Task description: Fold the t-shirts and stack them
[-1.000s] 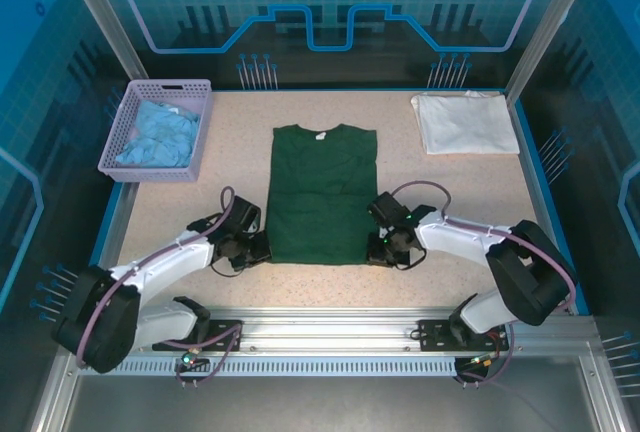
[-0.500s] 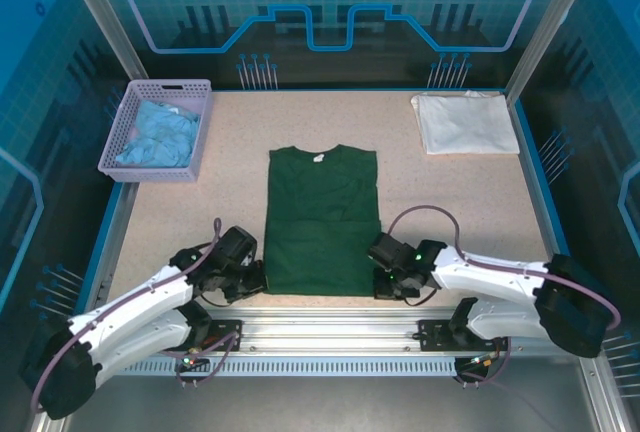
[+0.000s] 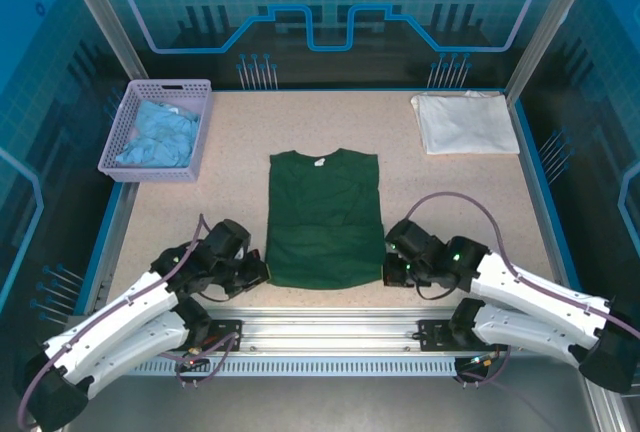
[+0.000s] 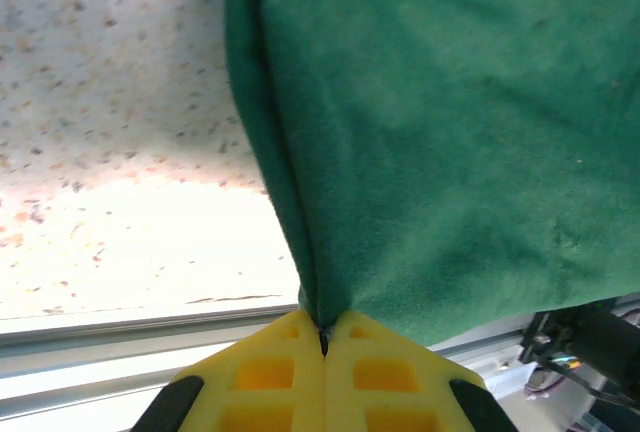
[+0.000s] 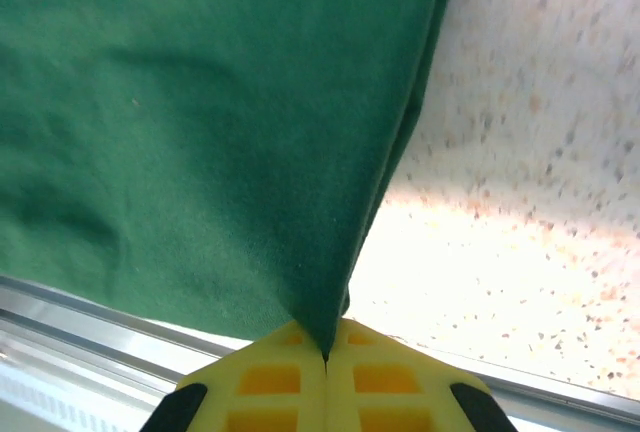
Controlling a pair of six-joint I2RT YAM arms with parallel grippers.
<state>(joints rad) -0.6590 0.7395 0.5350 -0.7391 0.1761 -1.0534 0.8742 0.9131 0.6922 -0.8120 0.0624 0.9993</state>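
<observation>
The dark green t-shirt's bottom corners point(image 3: 377, 277) are held in both grippers, so my right gripper should keep going to the t-shirt's neck end point(image 3: 366, 161) and let go of its corner there.
The dark green t-shirt point(image 3: 325, 217) lies flat in the middle of the table, sleeves folded in, with its white neck label at the far end. My left gripper point(image 3: 262, 274) is shut on its near left corner, and in the left wrist view the green cloth point(image 4: 450, 132) runs up from the pinched yellow fingertips point(image 4: 290, 347). My right gripper point(image 3: 388, 270) is shut on the near right corner, where the cloth point(image 5: 200, 122) hangs from the closed gripper point(image 5: 325, 354). The white t-shirt point(image 3: 465, 122) lies folded at the far right corner.
A lilac basket point(image 3: 170, 84) holding light blue cloth point(image 3: 158, 134) stands at the far left. The metal rail point(image 3: 330, 324) at the table's near edge runs just below both grippers. Speckled tabletop point(image 3: 450, 202) lies bare either side of the green shirt.
Both grippers have drawn back toward the near edge, holding the green shirt's lower corners. The whole shirt has slid toward me and its near hem is lifted off the table.
</observation>
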